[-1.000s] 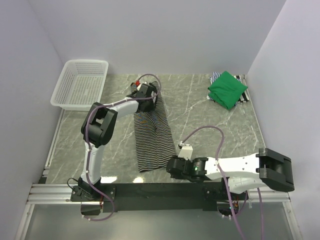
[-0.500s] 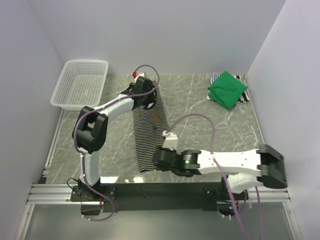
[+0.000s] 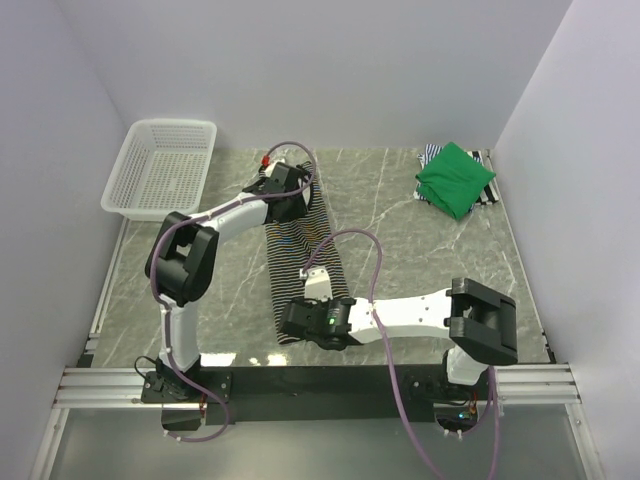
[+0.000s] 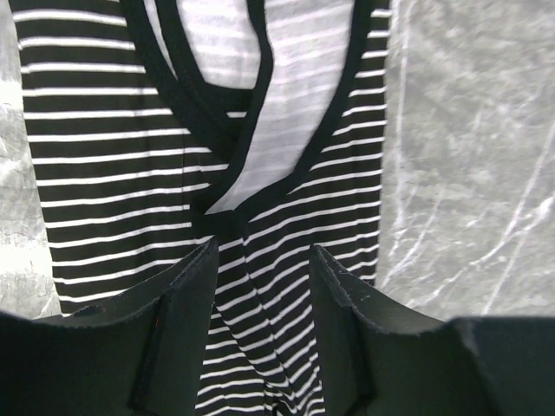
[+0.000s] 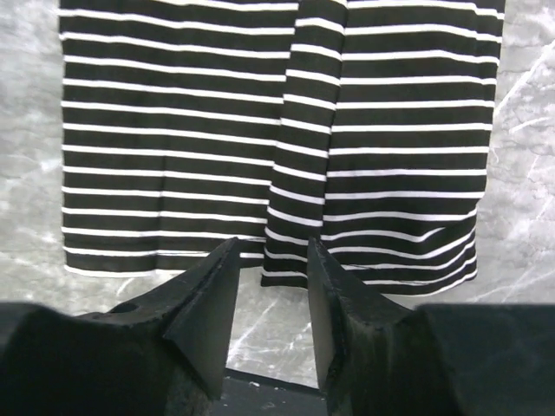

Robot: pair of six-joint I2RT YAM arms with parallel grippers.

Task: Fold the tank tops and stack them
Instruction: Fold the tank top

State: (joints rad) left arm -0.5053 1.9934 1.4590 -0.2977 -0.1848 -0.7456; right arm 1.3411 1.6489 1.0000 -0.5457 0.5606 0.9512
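My left gripper is below where it should pinch, as the folded edge slants and ripples under the neckline, so it should move farther up and pinch the tank top at the neckline's lowest point.
A black-and-white striped tank top lies lengthwise mid-table, folded along its length. Its straps and neckline are at the far end. My left gripper hovers over that end, and its jaws stand open with the striped cloth flat beneath them. My right gripper is at the near hem, open, with bare marble between the fingers. At the back right a folded green tank top rests on a finely striped one.
A white mesh basket stands at the back left. Grey walls close in the marble table on three sides. The right arm stretches leftward along the near edge. A black rail runs in front of the bases.
My left gripper has opened and let go of the striped top's strap end. The right arm has swung left along the near edge to the hem.
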